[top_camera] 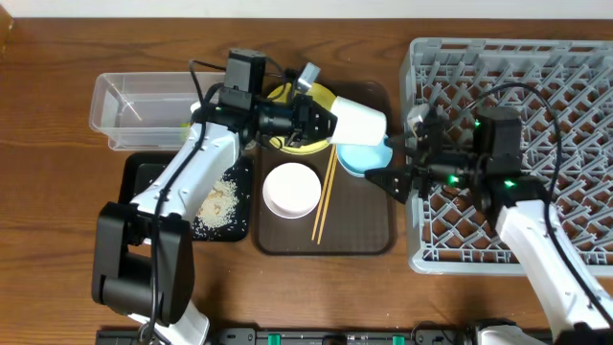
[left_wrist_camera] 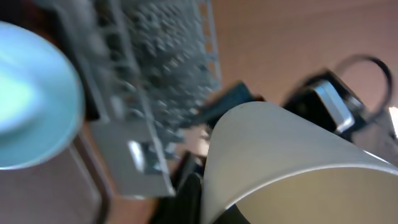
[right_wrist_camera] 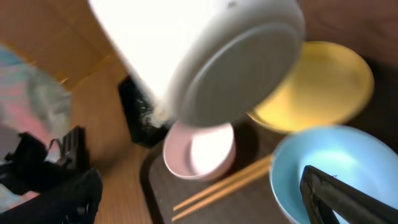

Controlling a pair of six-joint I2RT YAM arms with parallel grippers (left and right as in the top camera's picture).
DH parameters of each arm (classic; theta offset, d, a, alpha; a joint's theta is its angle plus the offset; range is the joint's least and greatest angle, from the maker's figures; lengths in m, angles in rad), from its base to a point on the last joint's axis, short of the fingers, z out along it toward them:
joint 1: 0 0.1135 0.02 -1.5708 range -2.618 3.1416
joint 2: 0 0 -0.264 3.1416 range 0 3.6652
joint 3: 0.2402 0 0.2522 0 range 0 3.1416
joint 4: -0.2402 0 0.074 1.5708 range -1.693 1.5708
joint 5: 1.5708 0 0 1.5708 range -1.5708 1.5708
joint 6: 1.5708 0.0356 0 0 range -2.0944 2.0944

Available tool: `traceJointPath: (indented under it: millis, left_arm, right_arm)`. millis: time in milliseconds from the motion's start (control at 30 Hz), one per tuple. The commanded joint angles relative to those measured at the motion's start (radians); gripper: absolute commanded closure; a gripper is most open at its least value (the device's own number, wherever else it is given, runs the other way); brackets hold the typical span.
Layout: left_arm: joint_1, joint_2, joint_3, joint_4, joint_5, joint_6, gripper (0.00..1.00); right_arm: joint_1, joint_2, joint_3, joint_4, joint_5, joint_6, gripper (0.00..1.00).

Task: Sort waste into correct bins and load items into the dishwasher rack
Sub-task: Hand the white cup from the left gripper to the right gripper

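My left gripper is holding the white cup (top_camera: 356, 123) short of the grey rack. My right gripper should take the cup's loose end (top_camera: 380, 127) and load the cup into the rack.
My left gripper (top_camera: 324, 120) reaches right over the yellow plate (top_camera: 287, 144) and is shut on the rim of the white cup (top_camera: 360, 119), which it holds tipped on its side above the brown tray. The white cup fills the lower right of the left wrist view (left_wrist_camera: 292, 149). My right gripper (top_camera: 391, 177) is open, with one finger over the light blue bowl (top_camera: 362, 158), which also shows in the right wrist view (right_wrist_camera: 323, 168). The pale pink bowl and the chopsticks (top_camera: 326, 196) lie on the tray. The grey rack (top_camera: 556, 105) stands at the right. No paper scrap shows.
The brown serving tray (top_camera: 369, 230) sits mid-table. The clear tub (top_camera: 134, 105) is at the back left, with a greenish bit at its right end. The black tray (top_camera: 144, 177) in front of it holds rice scraps (top_camera: 222, 203). My left arm crosses above both bins.
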Motion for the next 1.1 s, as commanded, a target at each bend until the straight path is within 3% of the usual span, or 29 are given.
traceJointPath:
  millis: [0, 267, 500, 867, 933, 967, 1067]
  left_arm:
    - [-0.005, -0.002, 0.007, 0.004, 0.141, -0.043, 0.94]
    - [-0.025, -0.002, 0.007, 0.004, 0.155, -0.05, 0.94]
    - [-0.039, -0.002, 0.007, 0.004, 0.155, -0.05, 0.94]
    - [-0.039, -0.002, 0.007, 0.004, 0.156, -0.05, 0.93]
    - [-0.039, -0.002, 0.007, 0.004, 0.155, -0.049, 0.86]
    - [-0.039, -0.002, 0.007, 0.005, 0.154, -0.045, 0.77]
    - [-0.036, -0.002, 0.007, 0.004, 0.123, 0.008, 0.64]
  right_arm:
    - [0.015, 0.026, 0.013, 0.08, -0.093, -0.029, 0.02]
    - [0.015, 0.027, 0.013, 0.375, -0.177, 0.063, 0.05]
    - [0.016, 0.027, 0.013, 0.424, -0.212, 0.105, 0.13]
    - [0.016, 0.027, 0.013, 0.429, -0.212, 0.105, 0.46]
    - [0.016, 0.027, 0.013, 0.429, -0.212, 0.106, 0.46]
    - [0.016, 0.027, 0.013, 0.428, -0.212, 0.106, 0.48]
    - [0.014, 0.027, 0.013, 0.425, -0.204, 0.106, 0.56]
